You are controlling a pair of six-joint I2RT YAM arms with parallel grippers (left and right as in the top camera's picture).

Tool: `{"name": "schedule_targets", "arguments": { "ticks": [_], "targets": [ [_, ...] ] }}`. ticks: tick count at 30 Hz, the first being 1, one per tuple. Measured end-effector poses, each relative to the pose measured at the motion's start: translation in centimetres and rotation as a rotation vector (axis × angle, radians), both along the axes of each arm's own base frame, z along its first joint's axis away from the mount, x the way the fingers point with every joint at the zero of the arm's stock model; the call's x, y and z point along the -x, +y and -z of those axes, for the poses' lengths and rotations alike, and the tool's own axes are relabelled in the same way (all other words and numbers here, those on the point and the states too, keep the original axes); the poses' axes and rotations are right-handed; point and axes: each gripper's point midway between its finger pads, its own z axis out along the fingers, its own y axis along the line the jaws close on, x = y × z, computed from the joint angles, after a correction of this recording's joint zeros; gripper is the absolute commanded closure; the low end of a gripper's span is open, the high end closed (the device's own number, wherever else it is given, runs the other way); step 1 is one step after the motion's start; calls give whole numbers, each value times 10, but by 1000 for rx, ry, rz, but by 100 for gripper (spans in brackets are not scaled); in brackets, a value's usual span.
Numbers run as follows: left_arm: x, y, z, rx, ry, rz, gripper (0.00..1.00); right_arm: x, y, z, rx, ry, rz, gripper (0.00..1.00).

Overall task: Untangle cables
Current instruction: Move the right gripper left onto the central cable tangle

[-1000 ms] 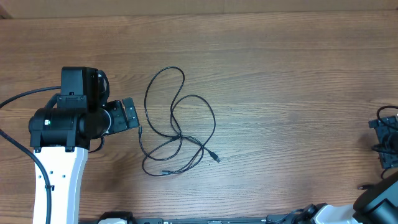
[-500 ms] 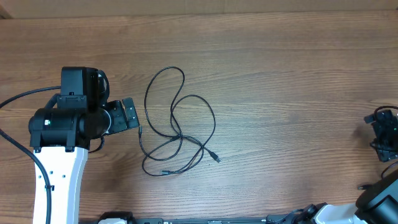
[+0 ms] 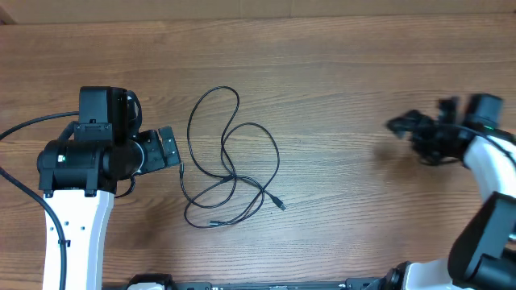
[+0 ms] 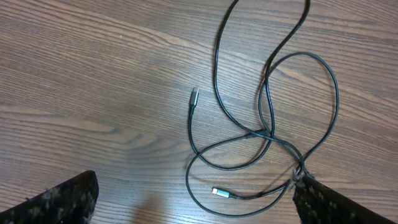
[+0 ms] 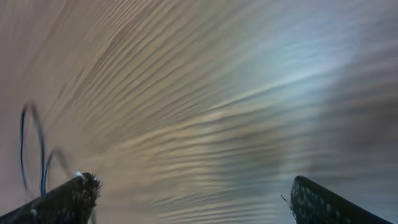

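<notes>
The robot's open right gripper has a clear way to the cables' crossing [image 3: 232, 176], so it should keep going toward the crossing until its fingers close around the crossing.
The cables [image 3: 234, 175] lie in loose, crossing black loops on the wooden table [image 3: 347, 72], left of centre. My left gripper [image 3: 169, 147] sits just left of them, open, with nothing between its fingers. In the left wrist view the cables [image 4: 268, 132] spread ahead of the left gripper [image 4: 193, 208], with one plug [image 4: 194, 96] pointing up and another plug [image 4: 221, 193] lying between the fingertips' line. My right gripper [image 3: 401, 125] hovers well to the right of the cables, open and empty. The right wrist view is motion-blurred, with the cables [image 5: 31, 146] faint at far left.
The left arm's white and black body [image 3: 76, 185] and its thick wire [image 3: 24, 127] fill the table's left side. The right arm [image 3: 492, 161] reaches in from the lower right corner.
The right arm has swung in from the table's right edge toward the left, now hovering over the right-middle of the table. The left arm and the cables have not moved.
</notes>
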Motion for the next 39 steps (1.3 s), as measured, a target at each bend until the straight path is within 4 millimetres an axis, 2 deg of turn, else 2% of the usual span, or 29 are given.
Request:
{"name": "schedule_targets", "arguments": {
  "ticks": [3,4,11,15,20,25,33,36,39],
  "targets": [
    [0,0,0,0,0,0,1,-1,57,-1,0,-12,-168,1],
    [0,0,0,0,0,0,0,-1,67,-1,0,-15,-196,1],
    [0,0,0,0,0,0,1,15,169,-6,2,-68,-489,0],
    [0,0,0,0,0,0,0,30,218,-10,-4,-112,-632,0],
    [0,0,0,0,0,0,0,46,268,-15,9,-190,-769,0],
    [0,0,0,0,0,0,0,60,302,-18,41,-255,-861,0],
    [0,0,0,0,0,0,0,75,332,-15,85,-339,-986,0],
    [0,0,0,0,0,0,1,79,340,-1,94,-332,-1026,1],
    [0,0,0,0,0,0,1,80,343,24,101,-295,-1046,1]
  ]
}}
